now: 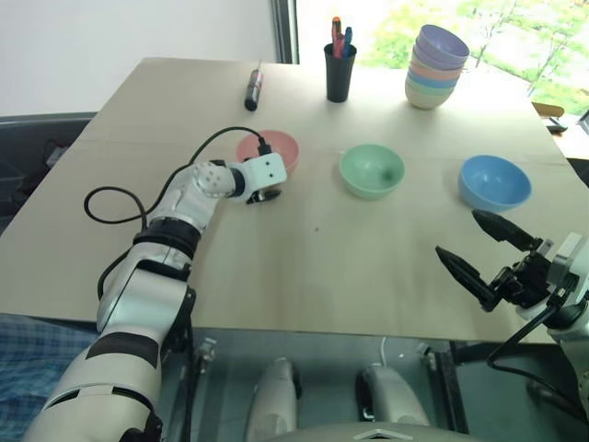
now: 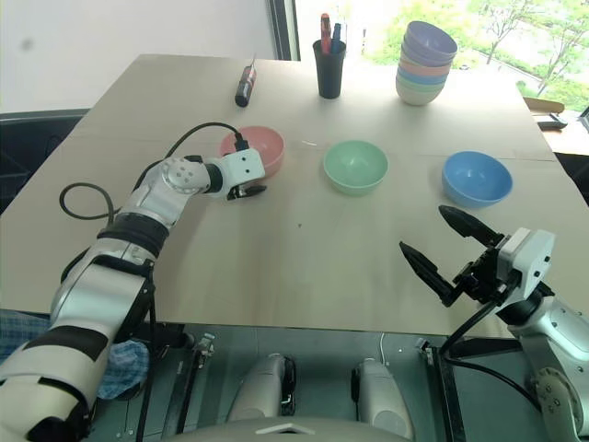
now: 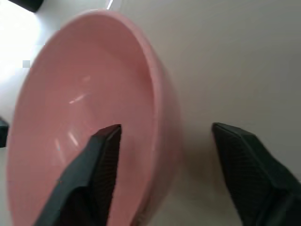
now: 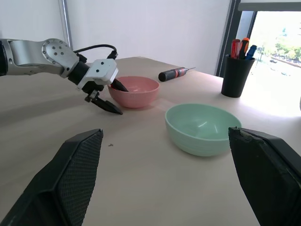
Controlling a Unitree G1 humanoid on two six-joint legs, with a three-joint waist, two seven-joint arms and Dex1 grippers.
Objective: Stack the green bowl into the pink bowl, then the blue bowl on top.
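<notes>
I expect the green bowl [image 1: 372, 171] to nest only partway when I lower it in, since it looks about as wide as the pink bowl [image 1: 276, 147].
The pink bowl [image 1: 279, 144] stands on the table to the left, the green bowl [image 1: 372, 170] in the middle and the blue bowl [image 1: 494, 181] to the right, each apart and upright. My left gripper [image 4: 116, 96] straddles the pink bowl's near rim. One finger is inside the bowl [image 3: 94, 94] and the other outside, with a gap left to the wall, so it is open. My right gripper [image 1: 460, 235] hovers open over the table's front right, short of the blue bowl, holding nothing.
At the back of the table [image 1: 304, 267] stand a black pen cup [image 1: 339, 72] and a pile of pastel bowls [image 1: 435, 66]. A dark screwdriver-like tool [image 1: 252, 89] lies at the back left. A black cable [image 1: 120, 207] loops beside my left arm.
</notes>
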